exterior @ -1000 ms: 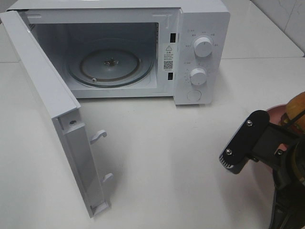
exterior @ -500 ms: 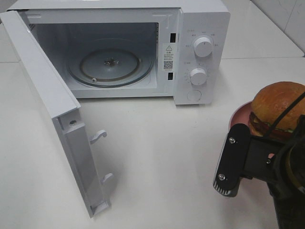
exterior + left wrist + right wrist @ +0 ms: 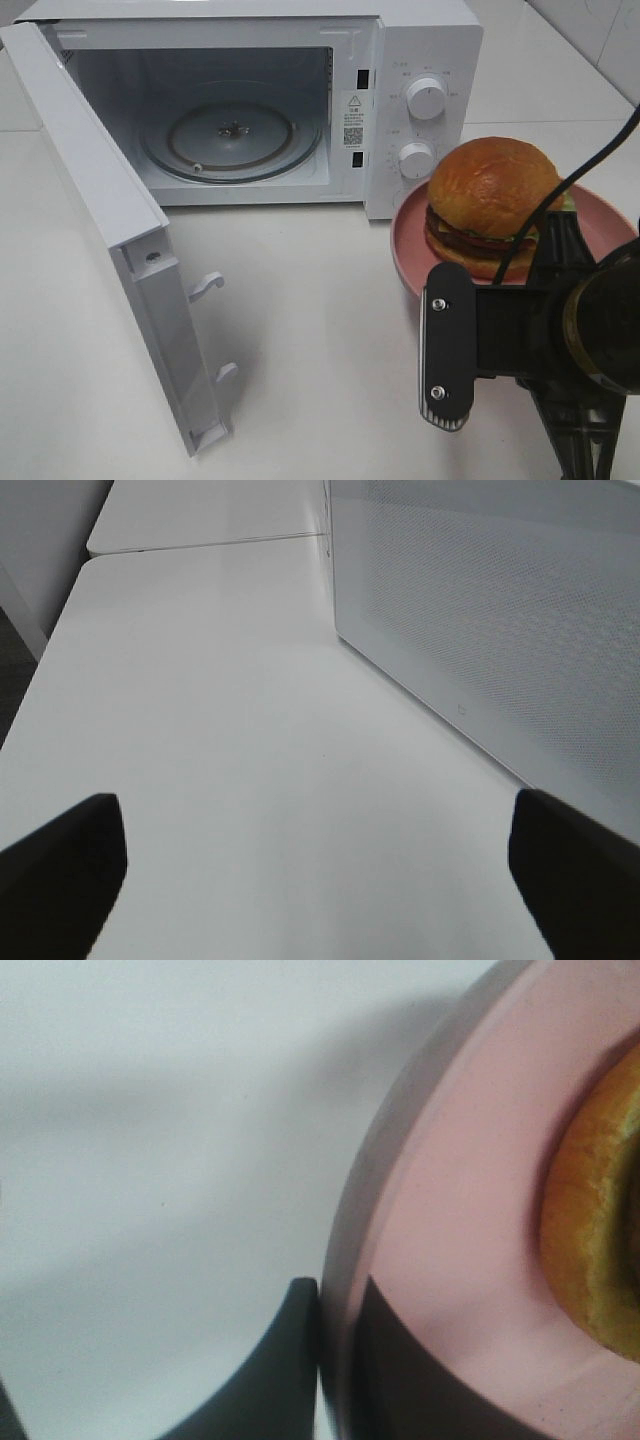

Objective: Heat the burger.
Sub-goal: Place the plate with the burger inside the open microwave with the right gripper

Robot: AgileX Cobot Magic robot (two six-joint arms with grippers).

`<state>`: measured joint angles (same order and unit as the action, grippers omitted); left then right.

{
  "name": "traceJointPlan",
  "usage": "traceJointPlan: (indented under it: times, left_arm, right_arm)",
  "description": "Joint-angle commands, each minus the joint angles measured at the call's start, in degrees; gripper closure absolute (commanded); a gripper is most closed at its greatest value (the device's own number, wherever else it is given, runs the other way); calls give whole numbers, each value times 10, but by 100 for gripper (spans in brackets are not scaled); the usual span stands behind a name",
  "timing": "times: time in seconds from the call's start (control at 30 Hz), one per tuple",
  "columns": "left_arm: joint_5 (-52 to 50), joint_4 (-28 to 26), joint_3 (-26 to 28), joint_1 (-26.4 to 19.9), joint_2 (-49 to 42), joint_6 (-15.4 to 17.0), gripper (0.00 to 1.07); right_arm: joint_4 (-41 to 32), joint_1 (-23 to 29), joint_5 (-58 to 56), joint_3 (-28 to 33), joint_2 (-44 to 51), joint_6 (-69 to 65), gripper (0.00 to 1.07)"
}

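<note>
The plate I hold in my right gripper is facing the microwave's control panel [image 3: 422, 130]. Next, I bring it across to the microwave's opening [image 3: 232, 135] before I move it inside.
The burger [image 3: 490, 205], with a domed golden-tan bun, sits on a flat pink plate [image 3: 415, 240]. My right gripper [image 3: 556, 262] is shut on the plate's rim and holds it off the table, in front of the microwave's control panel [image 3: 420, 120]. In the right wrist view my right gripper [image 3: 335, 1360] clamps the pink rim [image 3: 420, 1220], with the bun's edge [image 3: 590, 1230] beside it. The microwave [image 3: 230, 130] stands open with its glass turntable [image 3: 230, 135] bare. My left gripper [image 3: 320, 880] is open and empty over the table, beside the door's outer face [image 3: 500, 610].
The open microwave door [image 3: 110, 240] swings out to the left over the white table [image 3: 320, 330]. Two knobs [image 3: 426, 98] sit on the panel. My right arm's black camera bracket [image 3: 447, 345] hangs in front of the plate.
My right arm has moved left and up toward the microwave, carrying the pink plate and burger from the right edge into full view. The left arm has not visibly moved.
</note>
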<state>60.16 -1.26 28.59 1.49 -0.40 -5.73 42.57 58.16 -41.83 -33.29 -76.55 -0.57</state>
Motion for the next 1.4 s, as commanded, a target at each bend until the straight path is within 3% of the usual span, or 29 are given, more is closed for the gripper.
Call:
traceJointPlan:
  times: [0.03,0.6,0.77,0.93,1.1,1.2,1.4]
  left_arm:
    - [-6,-4,-1,3,-12,-1,10]
    - [-6,-4,-1,3,-12,-1,10]
    - [-6,-4,-1,3,-12,-1,10]
    - [-6,-4,-1,3,-12,-1,10]
    - [-6,-4,-1,3,-12,-1,10]
    - [-6,-4,-1,3,-12,-1,10]
    - [-6,-4,-1,3,-12,-1,10]
  right_arm:
    - [52,3,28,1,5,23,107]
    - [53,-1,158,1,5,222,107]
    - [23,-1,189,-1,5,307,107]
    - [-23,-8,194,-1,5,400,107]
    - [-111,-74,216,-1,5,533,107]
    - [-123,-84,221,-1,5,559,107]
    - [-268,-144,223,-26,5,737,107]
